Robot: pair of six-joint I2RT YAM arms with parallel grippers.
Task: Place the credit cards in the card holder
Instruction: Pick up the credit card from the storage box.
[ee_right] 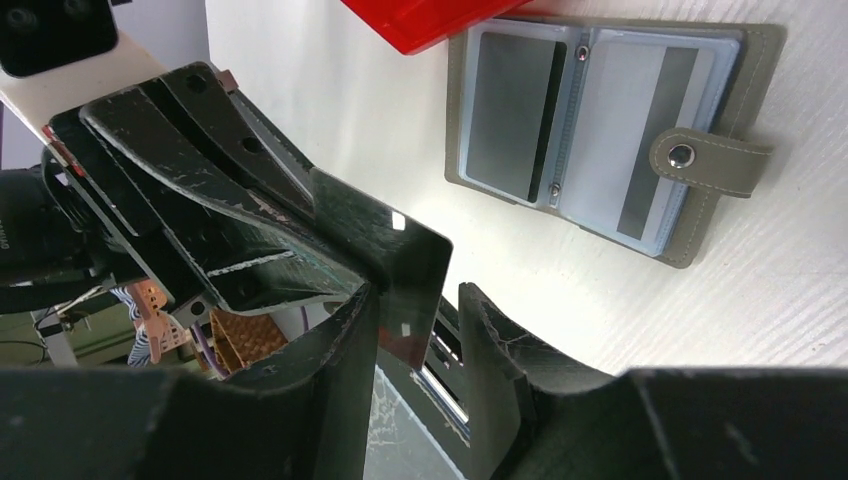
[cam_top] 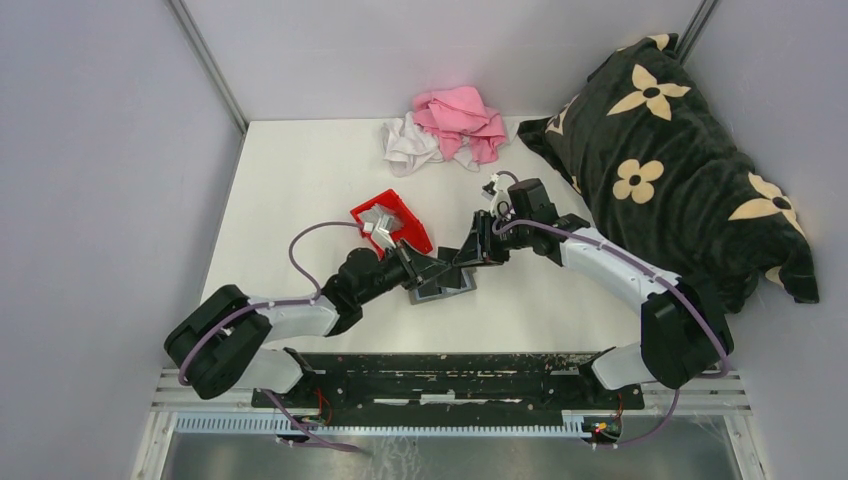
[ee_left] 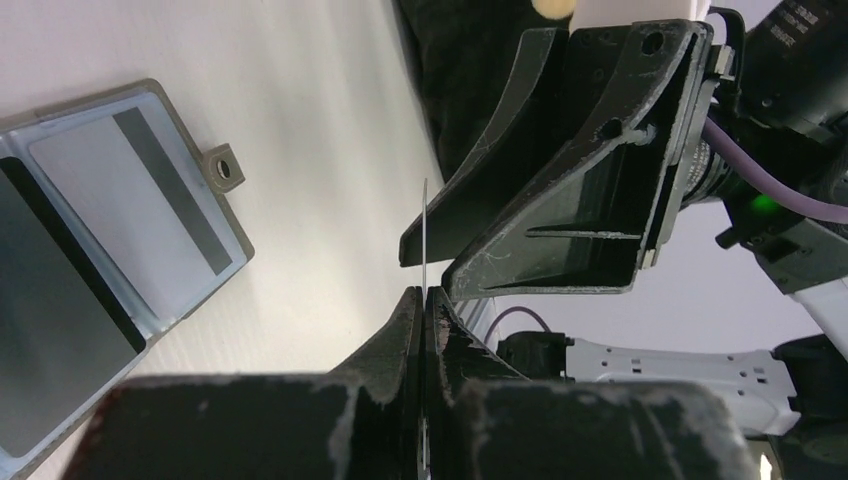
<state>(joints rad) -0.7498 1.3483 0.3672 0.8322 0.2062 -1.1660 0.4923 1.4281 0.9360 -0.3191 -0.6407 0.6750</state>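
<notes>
I should square my right gripper with the credit card's free edge [ee_right: 418,335] before closing, since the credit card in my left gripper [ee_right: 398,262] slants across my right gripper's fingers.
The card holder [cam_top: 441,287] lies open on the table, seen also in the left wrist view [ee_left: 110,260] and the right wrist view [ee_right: 600,130], with a grey striped card in each visible pocket. Above it my two grippers meet. My left gripper [ee_left: 423,300] is shut on one of the credit cards [ee_left: 425,230], seen edge-on as a thin line. The same dark, shiny card [ee_right: 400,260] stands between the fingers of my right gripper [ee_right: 415,300], which is open, with a gap at its right finger. More credit cards [cam_top: 378,222] lie in the red bin [cam_top: 400,212].
Pink and white cloths [cam_top: 450,125] lie at the back of the table. A black pillow with cream flowers [cam_top: 680,160] fills the right side. The red bin's corner [ee_right: 430,20] sits just beside the card holder.
</notes>
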